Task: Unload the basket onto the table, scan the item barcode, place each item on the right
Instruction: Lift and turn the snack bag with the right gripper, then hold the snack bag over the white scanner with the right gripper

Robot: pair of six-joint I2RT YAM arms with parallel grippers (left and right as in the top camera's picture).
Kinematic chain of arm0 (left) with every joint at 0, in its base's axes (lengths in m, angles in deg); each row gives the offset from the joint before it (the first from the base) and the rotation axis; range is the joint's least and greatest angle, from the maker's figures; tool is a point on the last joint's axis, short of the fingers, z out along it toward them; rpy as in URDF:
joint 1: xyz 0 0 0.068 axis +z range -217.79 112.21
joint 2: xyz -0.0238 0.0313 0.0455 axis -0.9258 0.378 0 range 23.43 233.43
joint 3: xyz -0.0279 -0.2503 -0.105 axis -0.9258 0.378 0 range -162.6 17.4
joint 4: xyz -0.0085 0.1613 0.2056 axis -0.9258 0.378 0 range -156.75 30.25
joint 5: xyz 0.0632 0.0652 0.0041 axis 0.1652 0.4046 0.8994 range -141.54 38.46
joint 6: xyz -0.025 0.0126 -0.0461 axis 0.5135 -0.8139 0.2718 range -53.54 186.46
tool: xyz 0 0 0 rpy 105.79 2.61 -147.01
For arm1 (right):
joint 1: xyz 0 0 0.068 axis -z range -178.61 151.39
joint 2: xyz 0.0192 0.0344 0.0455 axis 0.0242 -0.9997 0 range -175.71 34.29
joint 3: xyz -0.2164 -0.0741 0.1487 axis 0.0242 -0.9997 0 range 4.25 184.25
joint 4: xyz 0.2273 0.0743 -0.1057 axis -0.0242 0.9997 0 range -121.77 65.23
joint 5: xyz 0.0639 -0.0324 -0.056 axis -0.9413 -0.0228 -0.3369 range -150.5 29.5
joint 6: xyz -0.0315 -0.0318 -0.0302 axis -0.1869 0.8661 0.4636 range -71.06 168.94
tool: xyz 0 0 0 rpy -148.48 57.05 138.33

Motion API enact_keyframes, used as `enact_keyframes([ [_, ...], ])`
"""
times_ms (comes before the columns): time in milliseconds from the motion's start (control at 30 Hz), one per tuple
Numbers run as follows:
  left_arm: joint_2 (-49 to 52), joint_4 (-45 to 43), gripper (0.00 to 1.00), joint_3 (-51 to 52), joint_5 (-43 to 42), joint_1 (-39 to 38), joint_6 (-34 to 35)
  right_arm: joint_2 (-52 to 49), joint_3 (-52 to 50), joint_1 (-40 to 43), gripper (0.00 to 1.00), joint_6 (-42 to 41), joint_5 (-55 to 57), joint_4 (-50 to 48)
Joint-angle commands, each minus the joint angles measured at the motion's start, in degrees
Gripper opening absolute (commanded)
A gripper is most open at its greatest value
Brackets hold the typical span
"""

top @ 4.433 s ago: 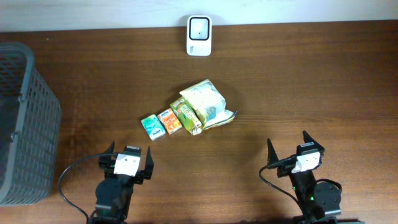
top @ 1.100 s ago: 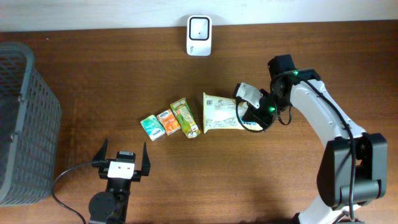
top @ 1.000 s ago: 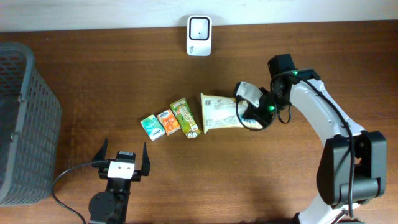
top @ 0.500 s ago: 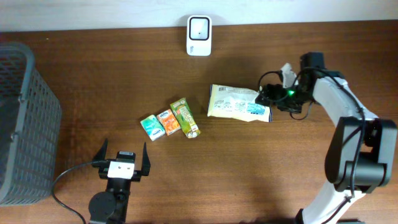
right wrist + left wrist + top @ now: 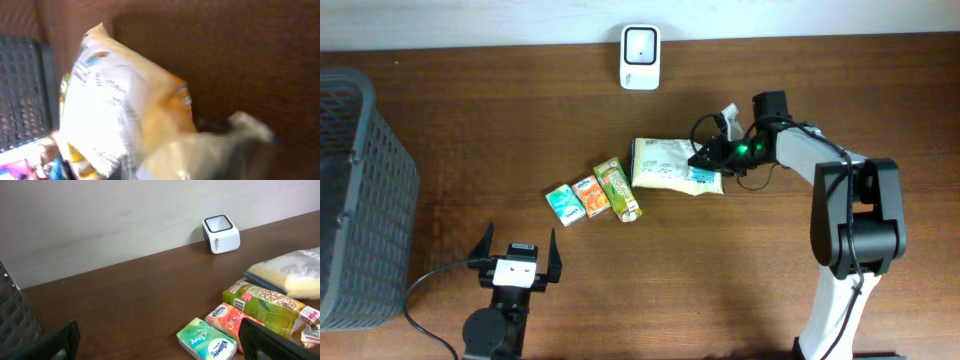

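Note:
Next, my right gripper lifts the snack bag and flips it over above the barcode scanner, because the snack bag's white printed side [image 5: 662, 160] faces up, away from the barcode scanner's upward window [image 5: 641, 46].
The item, a yellow and white snack bag [image 5: 665, 163], is held just above mid-table, its left end near the green carton. My right gripper [image 5: 711, 157] is at the bag's right end, shut on its crinkled edge. In the blurred right wrist view the bag [image 5: 115, 100] fills the frame, printed text facing the camera. The white barcode scanner [image 5: 640, 44] stands at the table's far edge, well behind the bag, and shows as a small white box [image 5: 220, 233] in the left wrist view. My left gripper [image 5: 517, 260] rests open near the front edge, nothing between its fingers.
A green juice carton [image 5: 617, 187], an orange tissue pack [image 5: 590, 195] and a green tissue pack [image 5: 565, 203] lie in a row left of the bag. A dark mesh basket [image 5: 360, 190] stands at the left edge.
The right gripper has carried the bag leftward, closer to the green carton, after swinging it out to the right. The left arm has risen a little.

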Motion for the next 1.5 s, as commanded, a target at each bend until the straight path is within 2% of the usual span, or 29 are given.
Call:
enact_keyframes([
  [0, -0.26, -0.11, 0.99, 0.46, 0.63, 0.11, -0.9, -0.61, 0.07, 0.17, 0.04, -1.05, 1.36, -0.24],
  [100, -0.26, -0.11, 0.99, 0.46, 0.63, 0.11, -0.9, 2.47, 0.22, 1.73, 0.04, 1.6, -5.4, 0.0],
  [200, -0.26, -0.11, 0.99, 0.46, 0.63, 0.11, -0.9, 11.06, 0.22, 4.31, 0.04, 10.03, -11.54, 3.87],
  [300, -0.26, -0.11, 0.99, 0.46, 0.63, 0.11, -0.9, 23.96, 0.24, 4.94, 0.04, 21.31, -11.08, 13.14],
  [433, -0.26, -0.11, 0.99, 0.46, 0.63, 0.11, -0.9, 38.36, 0.22, 4.9, 0.04, 30.45, -9.16, 21.7],
  [533, -0.26, -0.11, 0.99, 0.46, 0.63, 0.11, -0.9, 43.89, 0.22, 4.9, 0.04, 35.58, -9.11, 25.09],
  [633, -0.26, -0.11, 0.99, 0.46, 0.63, 0.11, -0.9, 47.34, 0.22, 4.9, 0.04, 47.34, -9.46, 31.58],
  [733, -0.26, -0.11, 0.99, 0.46, 0.63, 0.11, -0.9, 48.19, 0.22, 4.9, 0.04, 49.33, -9.73, 34.16],
  [800, -0.26, -0.11, 0.99, 0.46, 0.63, 0.11, -0.9, 48.17, 0.22, 4.9, 0.04, 45.99, -8.9, 33.27],
  [833, -0.26, -0.11, 0.99, 0.46, 0.66, 0.11, -0.9, 48.11, 0.22, 3.98, 0.04, 35.36, -0.04, 29.46],
  [900, -0.26, -0.11, 0.99, 0.46, 0.63, 0.11, -0.9, 47.98, 0.22, 0.13, 0.04, 27.23, 16.87, 25.38],
  [1033, -0.26, -0.11, 0.99, 0.46, 0.63, 0.11, -0.9, 45.7, 0.26, -14.16, 0.04, 19.28, 54.25, 14.05],
  [1067, -0.26, -0.11, 0.99, 0.46, 0.63, 0.11, -0.9, 42.82, 0.26, -19.58, 0.04, 20.68, 69.92, 6.62],
  [1100, -0.26, -0.11, 0.99, 0.46, 0.63, 0.11, -0.9, 40.24, 0.26, -22.21, 0.04, 24.11, 77.05, 1.46],
  [1167, -0.26, -0.11, 0.99, 0.46, 0.63, 0.11, -0.9, 31.87, 0.26, -26.21, 0.04, 38.82, 87.08, -12.81],
  [1233, -0.26, -0.11, 0.99, 0.46, 0.63, 0.11, -0.9, 23.91, 0.26, -27.23, 0.04, 55.87, 89.85, -23.74],
  [1267, -0.26, -0.11, 0.99, 0.46, 0.63, 0.11, -0.9, 21.03, 0.26, -27.3, 0.04, 61.81, 90.27, -27.85],
  [1300, -0.26, -0.11, 0.99, 0.46, 0.63, 0.11, -0.9, 16.57, 0.26, -27.32, 0.04, 72.83, 90.51, -35.36],
  [1400, -0.26, -0.11, 0.99, 0.46, 0.63, 0.11, -0.9, 10.34, 0.26, -27.32, 0.04, 83.76, 90.23, -51.98],
  [1467, -0.26, -0.11, 0.99, 0.46, 0.63, 0.11, -0.9, 9.25, 0.26, -27.28, 0.04, 89.44, 87.1, -56.13],
])
